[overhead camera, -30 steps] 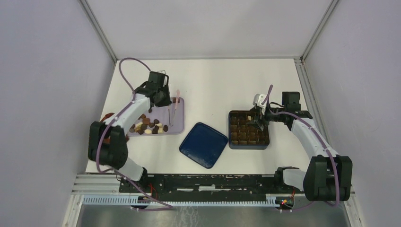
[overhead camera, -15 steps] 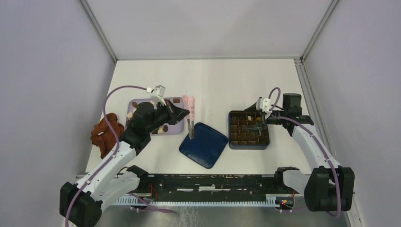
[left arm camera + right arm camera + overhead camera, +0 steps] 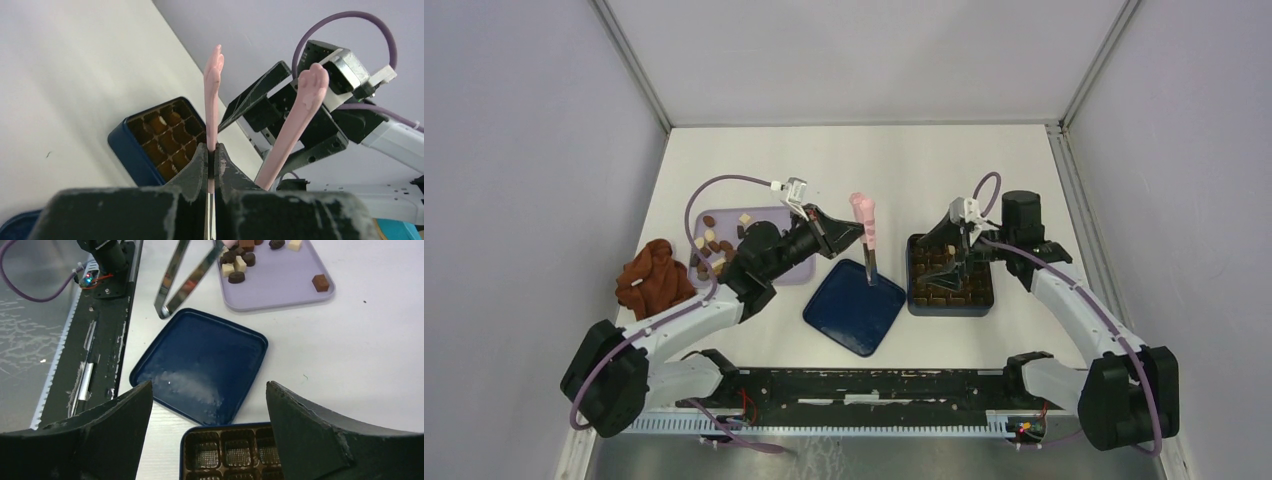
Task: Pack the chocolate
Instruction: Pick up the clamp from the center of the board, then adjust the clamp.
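Note:
My right gripper's open fingers face the tongs across a clear gap. I keep moving it toward the pink tongs and close it around both arms of the tongs.
Pieces of chocolate in dark brown, mid brown and cream lie on a lilac tray; the right wrist view shows them too. My left gripper is shut on one arm of the pink tongs, whose metal tips hang over a blue lid. In the left wrist view my fingers pinch one arm of the tongs. The right gripper hovers open over the blue box of brown cells. One cell holds a pale piece.
A reddish-brown cloth lies bunched at the table's left edge beside the tray. The lid sits between tray and box. Black rails run along the near edge, and grey walls close in on three sides.
My left arm has swung right, carrying the tongs from the tray to above the lid. The right gripper has opened wider over the box.

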Robot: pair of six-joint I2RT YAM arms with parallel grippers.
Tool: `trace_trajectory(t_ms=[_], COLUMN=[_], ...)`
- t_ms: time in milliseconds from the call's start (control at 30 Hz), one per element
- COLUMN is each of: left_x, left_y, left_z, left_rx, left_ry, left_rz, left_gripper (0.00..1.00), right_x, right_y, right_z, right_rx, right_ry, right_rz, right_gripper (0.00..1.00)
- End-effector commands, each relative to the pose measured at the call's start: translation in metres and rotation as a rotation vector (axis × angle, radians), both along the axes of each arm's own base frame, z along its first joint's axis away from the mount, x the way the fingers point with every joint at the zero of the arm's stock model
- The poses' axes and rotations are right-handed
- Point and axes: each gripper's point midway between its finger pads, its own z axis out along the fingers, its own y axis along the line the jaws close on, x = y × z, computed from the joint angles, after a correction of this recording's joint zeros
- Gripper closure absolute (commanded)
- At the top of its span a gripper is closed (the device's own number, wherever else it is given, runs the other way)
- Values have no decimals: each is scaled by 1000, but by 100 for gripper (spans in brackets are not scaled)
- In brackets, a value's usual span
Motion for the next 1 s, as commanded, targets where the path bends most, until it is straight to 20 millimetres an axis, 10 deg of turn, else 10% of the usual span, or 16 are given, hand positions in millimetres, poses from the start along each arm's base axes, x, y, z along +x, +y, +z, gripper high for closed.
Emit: trace_trajectory(t_ms=[0,967], left_x=[3,-27], left_y=[-16,-85], left_z=[82,132], left_rx=[-224,-500], left_ry=[-174,-300], left_rz=[-48,-340], left_gripper=[98,98], right_x=[-1,-32], right_y=[14,38], right_z=[29,127], right_rx=[80,477], right_ry=[9,343], right_rz=[3,-37], right_gripper=[10,11])
